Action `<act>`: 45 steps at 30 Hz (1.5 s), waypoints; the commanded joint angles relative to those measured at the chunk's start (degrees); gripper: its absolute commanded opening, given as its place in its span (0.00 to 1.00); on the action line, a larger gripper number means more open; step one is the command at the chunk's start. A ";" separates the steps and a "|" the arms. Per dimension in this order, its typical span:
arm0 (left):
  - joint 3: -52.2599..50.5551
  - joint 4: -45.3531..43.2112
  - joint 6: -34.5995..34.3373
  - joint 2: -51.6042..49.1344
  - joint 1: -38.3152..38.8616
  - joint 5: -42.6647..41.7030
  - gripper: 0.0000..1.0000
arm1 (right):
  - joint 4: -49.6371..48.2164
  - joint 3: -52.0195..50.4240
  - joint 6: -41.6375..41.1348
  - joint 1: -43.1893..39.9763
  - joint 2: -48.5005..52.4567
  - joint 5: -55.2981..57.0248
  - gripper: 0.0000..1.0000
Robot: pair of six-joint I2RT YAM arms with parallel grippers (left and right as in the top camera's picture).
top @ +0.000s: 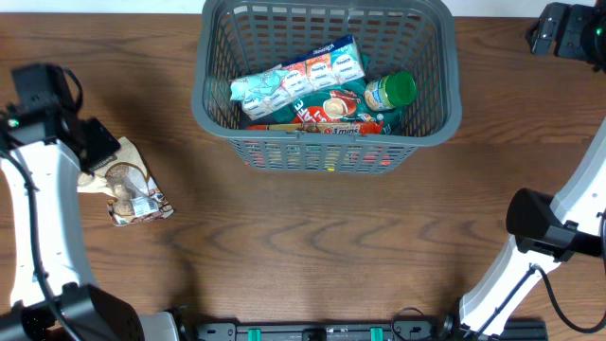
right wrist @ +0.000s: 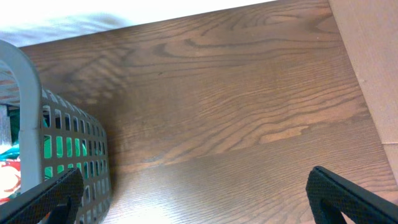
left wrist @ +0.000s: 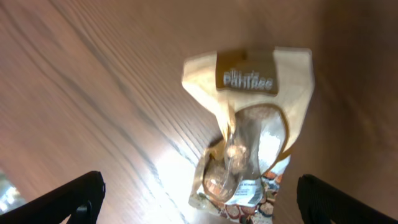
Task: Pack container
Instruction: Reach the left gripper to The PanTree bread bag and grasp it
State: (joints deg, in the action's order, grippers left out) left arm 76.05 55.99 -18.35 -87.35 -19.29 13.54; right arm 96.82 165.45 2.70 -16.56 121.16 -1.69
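My left gripper goes on down until the snack packet (top: 138,201), which runs lengthwise between the gripper's open fingers, has those fingers on either side of its narrow middle (top: 123,178), before it closes.
The dark grey lattice container (top: 213,95) stands at the top centre of the table and holds several food packets and a green-lidded jar (top: 390,92). Its wall also shows at the left edge of the right wrist view (right wrist: 37,143). A cream and brown snack packet (top: 128,189) lies on the table at the left. In the left wrist view the packet (left wrist: 249,137) lies between the fingers of my open left gripper (left wrist: 199,199), which is still well above it. My right gripper (right wrist: 199,193) is open and empty, right of the container, at the top right of the overhead view (top: 568,33).
Bare brown wood table (top: 312,246) lies in front of the container. The right arm's base (top: 540,227) stands at the lower right. A lighter surface (right wrist: 373,68) borders the table's right edge.
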 commanded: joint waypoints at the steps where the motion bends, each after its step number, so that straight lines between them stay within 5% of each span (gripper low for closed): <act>1: -6.56 -3.87 -2.08 -0.76 -0.42 -3.63 0.99 | -0.07 0.07 0.81 -0.31 0.48 0.22 0.99; 9: -17.03 -14.51 -0.96 -4.52 -0.42 -5.57 0.99 | -0.07 0.07 0.76 -0.28 0.48 0.15 0.99; 34: -17.29 -25.68 3.52 -19.06 -0.42 -7.63 0.99 | 0.35 0.07 -0.50 -0.28 0.48 0.15 0.99; 45: -17.29 -25.66 3.52 -19.06 -0.24 -14.25 0.57 | 0.33 0.07 -0.50 -0.28 0.48 0.15 0.99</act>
State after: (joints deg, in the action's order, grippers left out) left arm 59.16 29.91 -15.22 -104.18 -19.46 2.24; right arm 97.06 165.45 2.70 -16.56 121.16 -1.69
